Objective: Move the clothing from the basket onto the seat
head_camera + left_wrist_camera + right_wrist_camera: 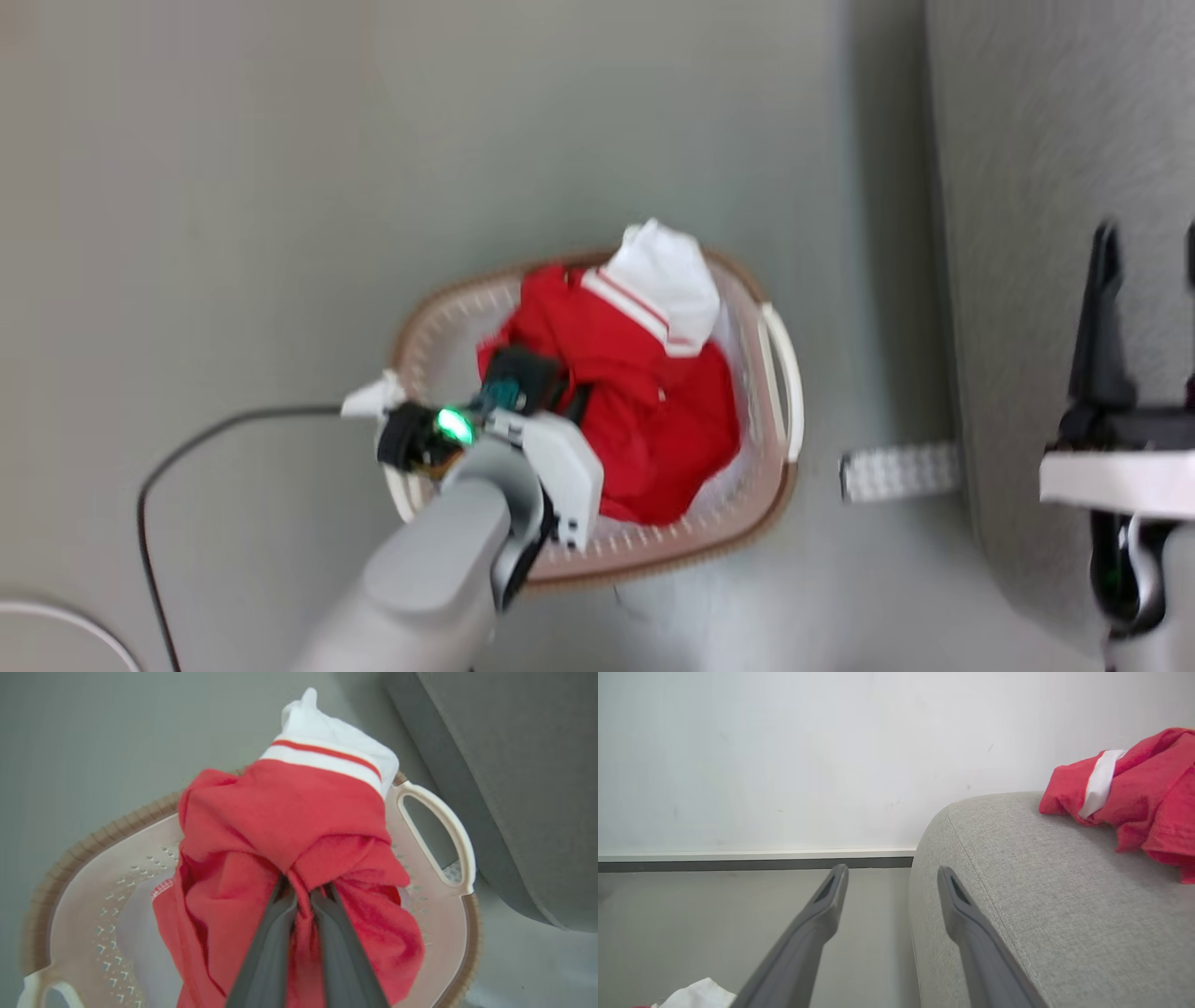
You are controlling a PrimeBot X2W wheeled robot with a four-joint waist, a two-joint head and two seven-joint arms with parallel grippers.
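Note:
The basket should be empty down to its white lining (453, 347) when the robot lifts the red clothing (639, 403), because the lining can already be seen next to the bunched folds.
The cream basket (782, 373) with a brown rim stands on the grey floor, left of the grey sofa (1036, 187). Red clothing (653, 401) with white striped trim and a white collar piece fills it. My left gripper (537, 383) reaches down into the basket. In the left wrist view that gripper (306, 887) is shut on a bunched fold of the red clothing (289, 821), above the basket (93, 877). My right gripper (1148, 252) hovers open over the sofa, holding nothing (892, 870). Another red garment (1134, 793) with a white band lies on the sofa (1041, 896).
A black cable (187, 448) runs from my left gripper, left of the basket. A pale perforated piece (901, 471) lies between basket and sofa. A white wall with a dark skirting strip (756, 863) stands beyond the sofa's end. White cloth (698, 994) shows at the right wrist view's bottom edge.

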